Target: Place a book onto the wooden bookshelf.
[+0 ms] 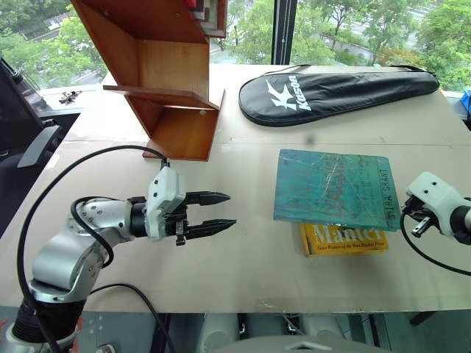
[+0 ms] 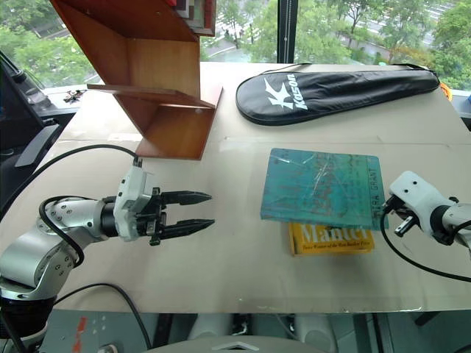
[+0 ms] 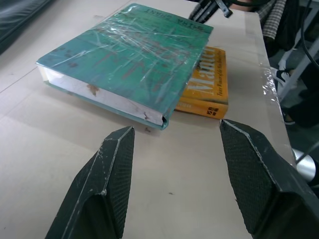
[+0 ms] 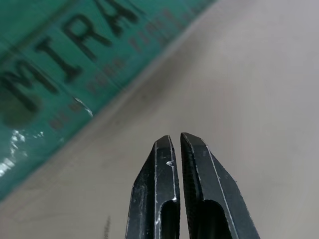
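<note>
The teal-green book (image 1: 335, 189) should come free when I lift it and leave the yellow book behind, fully uncovered. Only the yellow book's lettered strip (image 1: 344, 239) sticks out now.
The teal-green book (image 1: 335, 187) lies on top of a yellow "Mantel" book (image 1: 342, 240), its edges jutting out above the table. The wooden bookshelf (image 1: 169, 81) stands at the far left of the table, its shelf boards slanted. My left gripper (image 1: 230, 210) hovers left of the book, pointing at it with its fingers open and nothing between them; the left wrist view shows the book's (image 3: 129, 55) page edge ahead. My right gripper (image 4: 176, 140) is shut and empty, pointing down at the bare table just beside the book's lettered edge (image 4: 60, 59).
A black racket bag (image 1: 338, 92) lies across the far right of the table (image 1: 243, 257). Black cables loop around my left arm near the front edge. A window stands behind the table, and a dark chair is at the far left.
</note>
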You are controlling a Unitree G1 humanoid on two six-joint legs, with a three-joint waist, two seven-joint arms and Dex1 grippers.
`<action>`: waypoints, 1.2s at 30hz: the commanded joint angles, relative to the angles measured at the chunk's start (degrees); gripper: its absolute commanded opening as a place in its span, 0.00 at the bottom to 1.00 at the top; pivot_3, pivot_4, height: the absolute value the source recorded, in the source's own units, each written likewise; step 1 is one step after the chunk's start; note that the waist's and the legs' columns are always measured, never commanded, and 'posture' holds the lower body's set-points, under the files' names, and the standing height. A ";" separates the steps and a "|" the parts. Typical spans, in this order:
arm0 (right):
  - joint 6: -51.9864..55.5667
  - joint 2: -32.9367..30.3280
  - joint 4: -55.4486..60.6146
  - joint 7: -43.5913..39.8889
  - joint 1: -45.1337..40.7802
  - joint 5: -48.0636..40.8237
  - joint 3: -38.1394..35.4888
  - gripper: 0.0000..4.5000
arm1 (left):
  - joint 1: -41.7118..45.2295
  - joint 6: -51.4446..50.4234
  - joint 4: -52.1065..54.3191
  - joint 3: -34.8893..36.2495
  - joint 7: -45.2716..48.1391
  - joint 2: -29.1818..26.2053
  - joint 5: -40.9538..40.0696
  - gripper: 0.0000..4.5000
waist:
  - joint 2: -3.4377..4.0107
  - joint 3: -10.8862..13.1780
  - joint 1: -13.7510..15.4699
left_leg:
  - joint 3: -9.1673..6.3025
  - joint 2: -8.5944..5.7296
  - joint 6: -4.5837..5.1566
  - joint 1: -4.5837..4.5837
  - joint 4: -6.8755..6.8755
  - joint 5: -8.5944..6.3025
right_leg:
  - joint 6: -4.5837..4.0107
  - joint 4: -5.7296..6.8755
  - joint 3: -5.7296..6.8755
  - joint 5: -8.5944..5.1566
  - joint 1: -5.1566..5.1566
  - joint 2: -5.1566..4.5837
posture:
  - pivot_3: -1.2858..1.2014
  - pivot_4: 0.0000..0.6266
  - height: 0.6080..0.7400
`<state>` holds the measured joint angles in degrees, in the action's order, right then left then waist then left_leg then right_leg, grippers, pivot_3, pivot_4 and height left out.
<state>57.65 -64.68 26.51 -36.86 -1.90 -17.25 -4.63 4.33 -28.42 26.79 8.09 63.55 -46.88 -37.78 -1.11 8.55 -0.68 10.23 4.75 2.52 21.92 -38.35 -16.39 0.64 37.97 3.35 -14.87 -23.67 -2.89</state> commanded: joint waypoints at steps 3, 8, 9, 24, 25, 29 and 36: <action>1.28 6.46 0.17 -3.00 -5.54 -4.41 3.30 0.02 | -0.23 0.61 2.44 0.49 -0.99 0.38 -0.82 0.62 | 0.00 0.00 -0.12 | 0.00 0.00 0.00 -0.01 0.00 0.00 | 0.00 0.01 0.01 0.00 0.00 0.01 | 0.52 0.24 1.00; 6.27 14.33 2.90 0.09 -9.56 -5.20 9.16 0.02 | -1.04 0.85 1.60 1.33 -1.95 0.64 -0.59 0.62 | -0.02 -0.01 -0.20 | 0.01 0.04 -0.01 -0.02 -0.01 0.00 | 0.00 0.03 0.00 0.00 0.00 0.05 | 0.52 0.24 1.00; 6.88 15.71 3.18 0.90 -10.15 -5.00 9.75 0.02 | -1.52 1.10 1.66 1.43 -1.83 0.59 -0.42 0.62 | -0.03 -0.02 -0.25 | 0.01 0.04 -0.01 -0.03 -0.01 0.00 | -0.01 0.03 -0.01 0.01 0.00 0.06 | 0.52 0.24 1.00; -2.94 19.41 13.03 0.59 1.02 -4.13 -0.21 0.02 | -6.97 -9.42 0.82 4.12 -15.83 6.54 -6.10 0.62 | -0.05 -0.04 0.99 | -0.04 0.01 -0.02 0.10 0.00 0.00 | -0.01 0.01 0.09 0.00 -0.07 -0.04 | 0.52 0.24 1.00; -5.42 19.32 14.07 -2.22 5.17 -5.97 -4.27 0.02 | -6.54 -11.56 0.57 4.81 -17.99 7.69 -7.98 0.62 | -0.06 -0.04 1.11 | -0.14 -0.07 -0.01 0.15 0.00 0.00 | 0.05 0.00 0.15 -0.03 -0.06 -0.10 | 0.52 0.24 1.00; -21.66 22.33 18.19 -13.21 22.16 -10.35 -18.79 0.13 | -4.03 -21.16 -0.76 6.57 -26.21 11.20 -16.00 0.62 | -0.09 -0.06 1.47 | -0.47 -0.18 -0.01 0.15 -0.02 0.01 | 0.16 -0.01 0.32 -0.09 0.10 -0.14 | 0.52 0.24 1.00; -31.13 29.67 24.82 -16.23 27.48 -24.90 -29.67 0.83 | 5.50 -37.50 -14.65 10.39 -53.22 23.21 -36.84 0.62 | -0.16 -0.16 0.39 | -0.75 -0.16 0.00 -0.23 -0.16 0.01 | 0.26 0.08 0.40 -0.13 0.57 -0.16 | 0.52 0.24 1.00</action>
<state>28.42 -35.21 49.21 -53.36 26.23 -39.65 -33.06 8.62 -63.76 14.30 16.59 16.20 -25.06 -69.45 -1.28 8.39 -0.29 9.43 4.58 2.53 21.66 -38.54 -16.37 0.88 38.05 3.78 -14.99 -23.02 -3.10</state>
